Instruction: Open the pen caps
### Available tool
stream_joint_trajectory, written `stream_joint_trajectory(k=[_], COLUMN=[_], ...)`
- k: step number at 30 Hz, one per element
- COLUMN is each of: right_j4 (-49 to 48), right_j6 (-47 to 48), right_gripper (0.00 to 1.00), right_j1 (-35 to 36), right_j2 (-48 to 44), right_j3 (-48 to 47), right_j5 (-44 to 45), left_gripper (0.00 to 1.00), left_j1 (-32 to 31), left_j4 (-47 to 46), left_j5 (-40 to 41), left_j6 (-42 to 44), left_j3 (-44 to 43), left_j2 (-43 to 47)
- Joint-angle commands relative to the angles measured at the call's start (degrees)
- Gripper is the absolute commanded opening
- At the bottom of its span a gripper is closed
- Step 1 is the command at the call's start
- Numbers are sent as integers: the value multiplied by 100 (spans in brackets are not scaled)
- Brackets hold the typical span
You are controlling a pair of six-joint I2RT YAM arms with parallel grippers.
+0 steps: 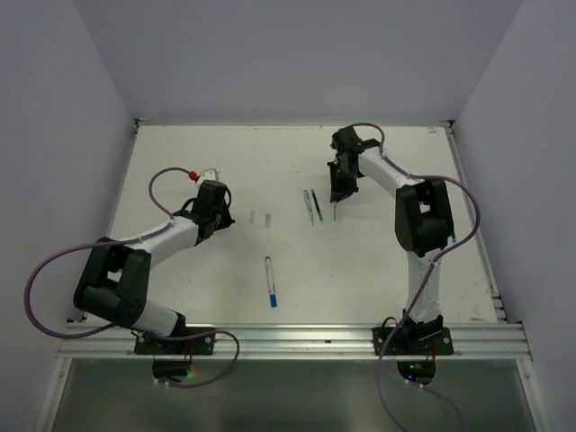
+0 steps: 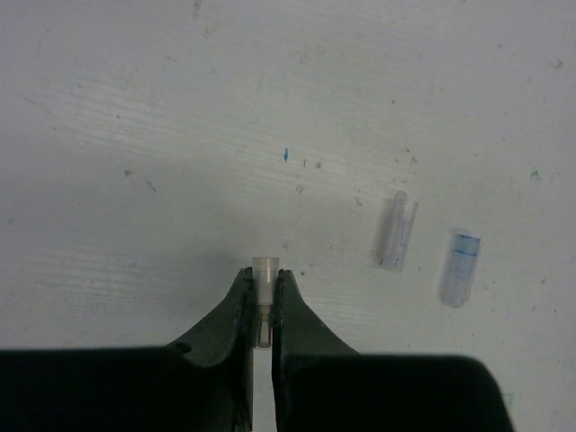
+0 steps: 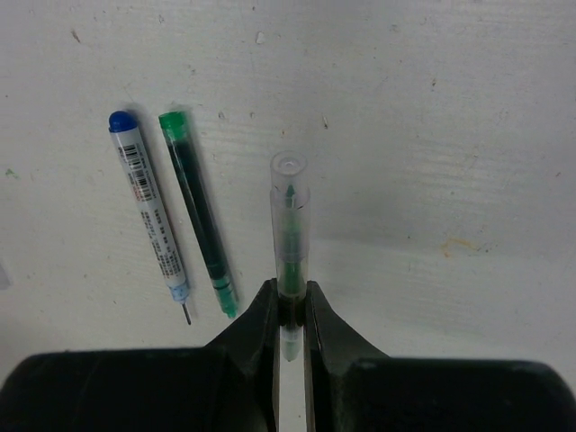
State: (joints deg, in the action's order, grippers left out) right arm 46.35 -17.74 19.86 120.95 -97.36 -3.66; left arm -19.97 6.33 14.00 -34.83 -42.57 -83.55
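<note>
The small clear pen cap is in line with the loose caps, so the robot's left gripper should keep moving to the open spot beside them and let go there.
In the left wrist view my left gripper is shut on a small clear pen cap, held just above the table. Two more caps lie to its right: a clear one and a blue-tinted one. My right gripper is shut on a clear pen with green ink inside, which points away from the fingers. Left of it lie a white pen with a blue end and a green-black pen. In the top view the left gripper is mid-left and the right gripper is mid-right.
A blue and white pen lies alone near the table's middle front. The two loose caps sit between the arms. White walls close in the table on three sides, and a metal rail runs along the near edge.
</note>
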Motion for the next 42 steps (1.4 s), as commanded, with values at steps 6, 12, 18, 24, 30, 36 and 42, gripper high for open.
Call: stream_joint_trajectory(k=[6,12,18,24,30,36,42], right_j4=[-381,-468,-530,-583,-600,-601,-680], right_j6=[42,33,7,-28,-19,-2,7], right_gripper=[0,5,13,20,39,45,47], right_j1=[18,36,62,80,80,88,80], right_j2=[236,351,386,412,412,404,237], right_j3=[42,7,51,77,94,130,182], right_j5=[-267,-337,-320,-337,-328,-284,-293], left_gripper=[0,0,0,2,18,38,41], left_j1=[45,45,45,45,45,45,45], left_j4=[-536,-773,-844,-966,-967,-993,-1028], left_j5=[-459,-626,-767,-925,-864,-732,-794], left_j6=[99,125,134,90,64,2,11], left_j3=[-296,-375,-454,-375,-323,-199,-164], left_j2=[-609,-917,-1067,-1128,-1181,-1032,-1041])
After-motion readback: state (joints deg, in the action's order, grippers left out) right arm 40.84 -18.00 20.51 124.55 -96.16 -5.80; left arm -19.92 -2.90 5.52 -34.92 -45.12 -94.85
